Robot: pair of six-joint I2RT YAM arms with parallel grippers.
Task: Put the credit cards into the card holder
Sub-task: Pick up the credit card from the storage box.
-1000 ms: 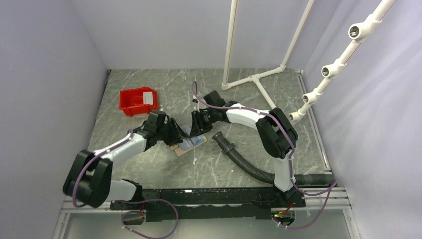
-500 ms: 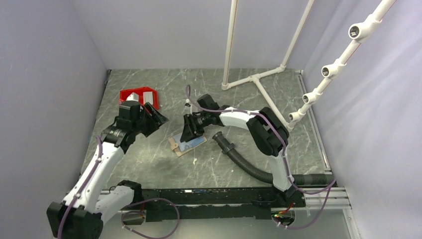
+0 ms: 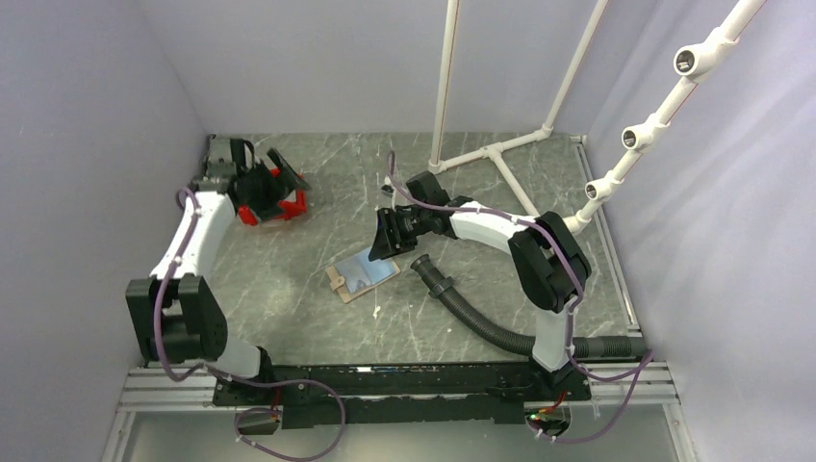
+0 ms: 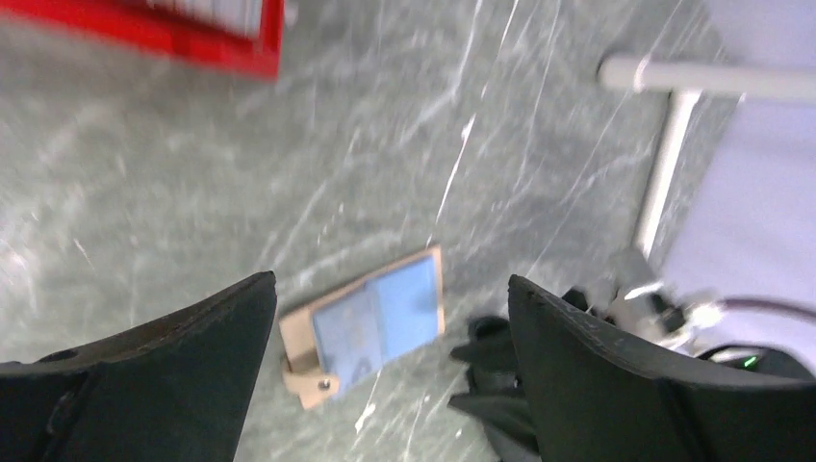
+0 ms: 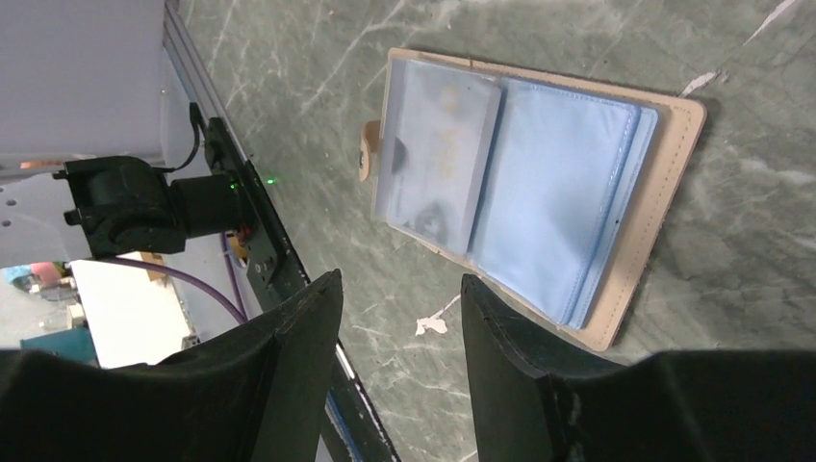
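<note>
The empty fingers of my left gripper are wide open over the red bin [image 3: 297, 204]. I should keep moving them to the pale cards [image 4: 227, 12] until one card is between them.
The tan card holder [image 3: 361, 276] lies open flat on the table, its blue sleeves facing up [image 5: 558, 192]. A pale card [image 5: 438, 154] shows inside its left clear sleeve. My right gripper [image 5: 401, 281] hovers open just off the holder's edge, nothing between its fingers; from above it [image 3: 385, 236] sits at the holder's far right corner. My left gripper [image 3: 269, 171] is open wide over the red bin [image 3: 289, 205] at the back left, far from the holder [image 4: 370, 322]. Pale cards [image 4: 219, 10] lie in the bin [image 4: 192, 38], mostly cut off.
A black corrugated hose [image 3: 471, 308] runs from the holder's right toward the front right. A white pipe frame [image 3: 491, 154] stands at the back. Grey walls close in the left side and the back. A small white scrap [image 5: 430, 322] lies near the holder.
My left arm has swung away from the card holder to the red bin at the back left, opening wide. The right gripper has opened a little and stayed near the holder.
</note>
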